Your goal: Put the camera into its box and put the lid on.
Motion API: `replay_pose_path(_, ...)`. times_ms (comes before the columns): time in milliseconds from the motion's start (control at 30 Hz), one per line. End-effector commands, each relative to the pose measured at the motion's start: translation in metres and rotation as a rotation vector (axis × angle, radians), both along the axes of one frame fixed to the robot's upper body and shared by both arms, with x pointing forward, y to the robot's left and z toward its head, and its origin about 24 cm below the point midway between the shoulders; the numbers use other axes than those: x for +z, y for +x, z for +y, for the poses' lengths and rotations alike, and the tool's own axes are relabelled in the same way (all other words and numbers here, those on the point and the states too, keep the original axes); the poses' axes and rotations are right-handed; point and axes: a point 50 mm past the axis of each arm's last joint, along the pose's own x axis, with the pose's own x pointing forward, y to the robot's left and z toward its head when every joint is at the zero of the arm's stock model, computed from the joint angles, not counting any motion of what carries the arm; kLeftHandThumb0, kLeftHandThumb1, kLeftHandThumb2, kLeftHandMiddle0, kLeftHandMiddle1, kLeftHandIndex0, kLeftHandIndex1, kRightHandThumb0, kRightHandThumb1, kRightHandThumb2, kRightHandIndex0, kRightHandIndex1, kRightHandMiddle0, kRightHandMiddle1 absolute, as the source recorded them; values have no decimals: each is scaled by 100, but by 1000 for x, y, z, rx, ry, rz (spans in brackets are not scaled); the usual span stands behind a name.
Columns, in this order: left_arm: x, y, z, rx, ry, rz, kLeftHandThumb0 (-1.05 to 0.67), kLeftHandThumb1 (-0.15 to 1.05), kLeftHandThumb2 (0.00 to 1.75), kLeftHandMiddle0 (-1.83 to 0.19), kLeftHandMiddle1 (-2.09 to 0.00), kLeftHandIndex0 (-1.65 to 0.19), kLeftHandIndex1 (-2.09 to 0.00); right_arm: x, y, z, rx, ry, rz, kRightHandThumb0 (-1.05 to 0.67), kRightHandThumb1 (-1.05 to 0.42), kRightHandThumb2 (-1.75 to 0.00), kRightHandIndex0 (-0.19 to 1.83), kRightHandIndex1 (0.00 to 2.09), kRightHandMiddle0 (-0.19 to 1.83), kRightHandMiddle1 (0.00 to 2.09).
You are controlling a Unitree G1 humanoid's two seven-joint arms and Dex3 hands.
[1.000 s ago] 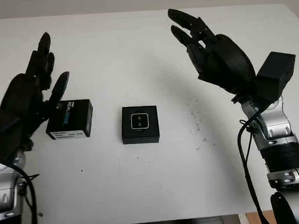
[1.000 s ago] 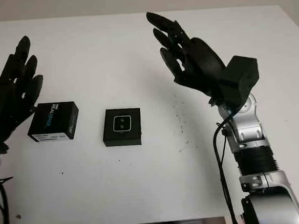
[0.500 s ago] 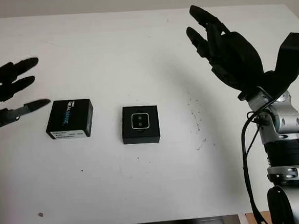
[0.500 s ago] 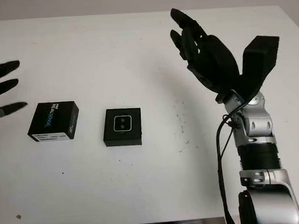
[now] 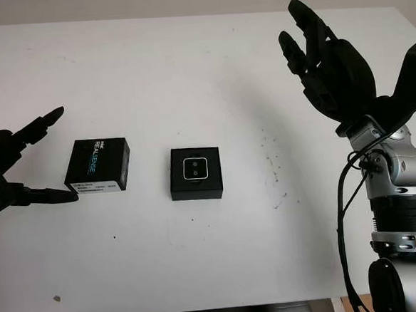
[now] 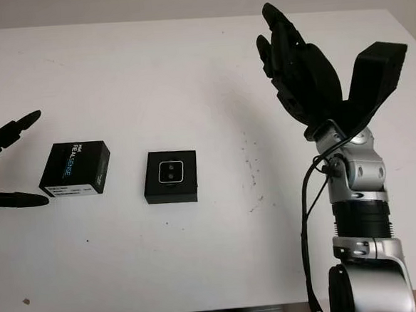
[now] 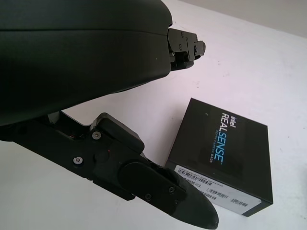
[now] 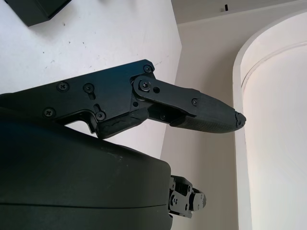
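The black lid [image 5: 96,159] will slide down around the box base and cover the base's sides when I lower the lid, because it has deep sides [image 5: 125,167].
A black box base [image 5: 195,172] sits mid-table with the camera [image 5: 194,168] seated in its top recess. To its left lies the black lid [image 5: 96,166], printed REALSENSE, flat on the white table [image 5: 188,72]. My left hand [image 5: 51,156] is open at the table's left side. One finger reaches past the lid's far corner and one lies by its near corner, neither touching it. In the left wrist view the lid [image 7: 223,160] lies just beyond a finger [image 7: 163,191]. My right hand [image 5: 314,41] is open, raised high over the table's right side.
Small dark specks [image 5: 273,162] mark the table right of the box. A corner of a black box [image 8: 38,9] appears in the right wrist view. The table's front edge [image 5: 204,310] runs along the bottom, with a small speck [image 5: 56,299] near it.
My left hand swung out to the left edge, then came back in low beside the lid. My right hand drifted right. Lid and box have not moved.
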Motion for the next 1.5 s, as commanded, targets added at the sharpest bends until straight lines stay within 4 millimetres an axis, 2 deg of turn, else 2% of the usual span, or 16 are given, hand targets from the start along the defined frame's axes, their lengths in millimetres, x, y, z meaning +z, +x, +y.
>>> replay_pose_path(0,3,5,-3,-24,24,-24,-84,81,5,13,-4,13,-2,4,-2,1,-4,3,-27,-75,-105,-69,-13,4,-18,20)
replay_pose_path(300,-11,26,-16,-58,44,-15,-80,82,6,14,-5,15,-4,1,-2,0,-15,-20,-30,-76,-105,-70,-13,5,-17,19)
replay_pose_path(567,-17,39,-21,-78,73,-19,-78,85,6,9,-7,11,-6,0,-2,-2,-16,-29,-29,-74,-105,-71,-14,5,-17,17)
replay_pose_path(1000,-21,44,-18,-70,191,44,-66,85,5,6,-7,7,-7,-2,-2,-2,-19,-12,-25,-75,-105,-69,-13,5,-16,14)
replay_pose_path(1467,-30,48,-13,-68,181,45,-63,84,5,-2,-7,1,-8,-5,-5,-2,-32,-52,-30,-75,-105,-71,-12,5,-15,15)
